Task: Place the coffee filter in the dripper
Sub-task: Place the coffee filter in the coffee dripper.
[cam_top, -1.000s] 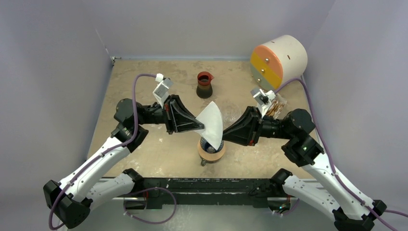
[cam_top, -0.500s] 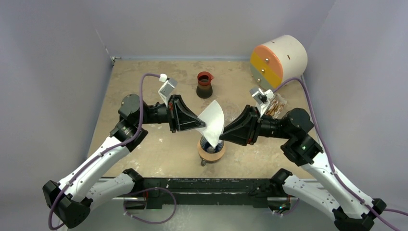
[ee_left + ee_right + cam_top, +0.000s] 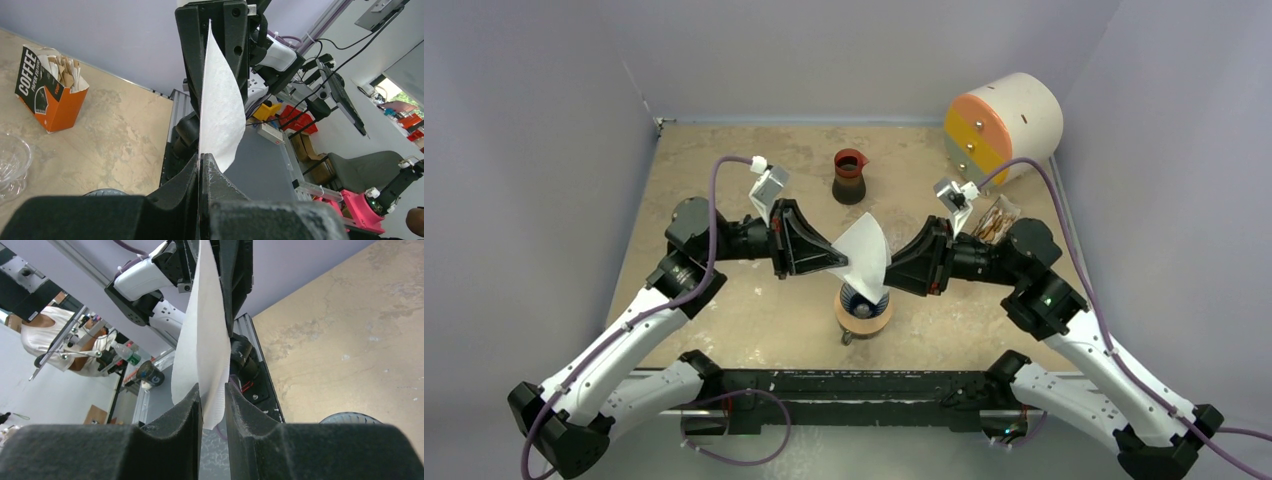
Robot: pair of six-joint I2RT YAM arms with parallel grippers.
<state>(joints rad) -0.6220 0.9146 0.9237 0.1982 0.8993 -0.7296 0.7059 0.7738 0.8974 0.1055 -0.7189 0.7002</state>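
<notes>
The coffee filter is held near its narrow end [image 3: 840, 272] by my left gripper, and that end must go into the dripper. Next, my right gripper takes over at the filter's curved edge [image 3: 886, 253].
The white coffee filter [image 3: 865, 256] stands on edge as a folded fan, its lower tip just above the deep-blue dripper [image 3: 861, 296]. The dripper sits in a tan wooden ring [image 3: 865, 319]. My left gripper [image 3: 841, 262] is shut on the filter's left edge; in the left wrist view the filter [image 3: 218, 102] rises straight out of the pinched jaws of that gripper [image 3: 201, 158]. My right gripper [image 3: 214, 389] is open, and the right edge of the filter [image 3: 202, 335] hangs loose in the gap between its fingers.
A dark pitcher with a red rim [image 3: 849, 177] stands behind the dripper. A white drum with an orange and yellow face [image 3: 1004, 124] lies at the back right. An orange box of filters [image 3: 48, 95] and a clear glass cup [image 3: 12, 162] stand behind the right arm.
My right gripper has moved left and closer, and its jaws have parted around the filter's right edge. The left gripper has kept its grip and shifted slightly.
</notes>
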